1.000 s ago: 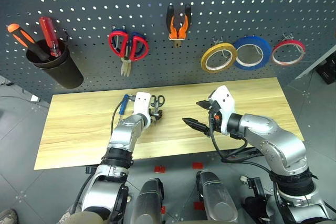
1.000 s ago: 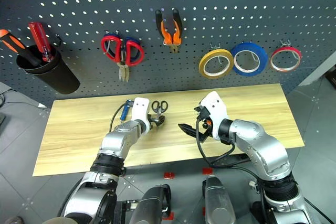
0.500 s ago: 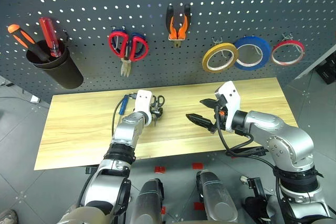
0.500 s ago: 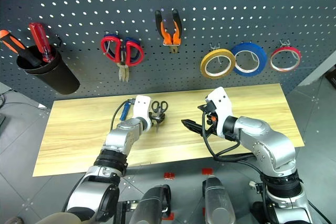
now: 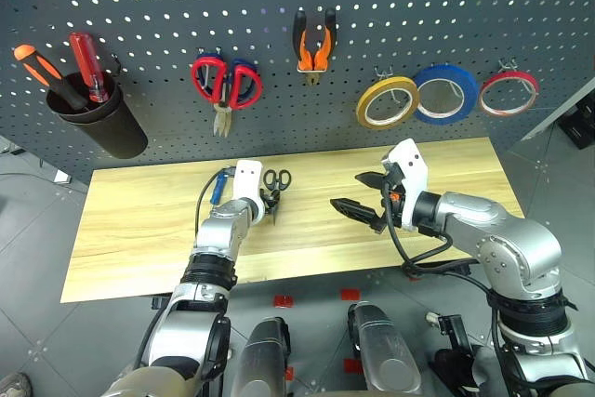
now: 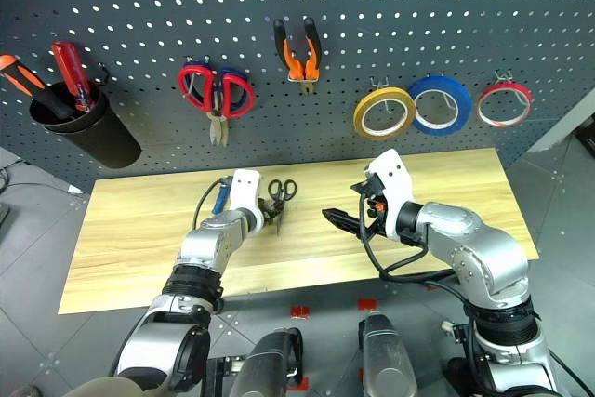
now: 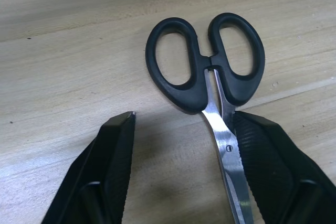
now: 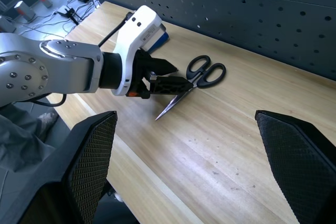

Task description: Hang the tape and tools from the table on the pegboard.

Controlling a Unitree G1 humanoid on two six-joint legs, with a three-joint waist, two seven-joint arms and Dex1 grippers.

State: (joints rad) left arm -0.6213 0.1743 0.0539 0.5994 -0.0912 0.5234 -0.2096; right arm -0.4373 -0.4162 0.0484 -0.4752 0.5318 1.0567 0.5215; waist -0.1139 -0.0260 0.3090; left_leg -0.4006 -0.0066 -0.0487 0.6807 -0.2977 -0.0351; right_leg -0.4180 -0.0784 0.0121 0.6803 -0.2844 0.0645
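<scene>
The blades [image 7: 229, 150] are almost closed between my fingers. The black-handled scissors [image 5: 276, 180] will therefore stay together, with their loops standing up, when I lift them to the pegboard.
Small black-handled scissors [image 7: 210, 66] lie flat on the light wood table [image 5: 139, 220]. My left gripper [image 5: 270, 204] is down at them, open, its fingers astride the blades. One finger [image 7: 262, 150] touches the blade and the other stands apart. The blue-handled screwdriver [image 5: 219, 183] lies just left of that wrist. My right gripper [image 5: 346, 191] hovers open over the table's middle with nothing between its fingers. On the dark pegboard [image 5: 139, 6] the yellowish tape [image 5: 387, 101] hangs on a hook. The orange-and-black pliers [image 5: 315, 41] hang there too.
The board also carries red-handled scissors [image 5: 226, 81], a wide blue roll [image 5: 446, 93] and a thin red roll [image 5: 509, 92]. A black cup [image 5: 98, 123] at its left holds an orange and a red screwdriver.
My left gripper's fingers have drawn closer together around the scissors' blades. My left arm has barely moved, while my right arm has shifted a little to the right and toward the pegboard.
</scene>
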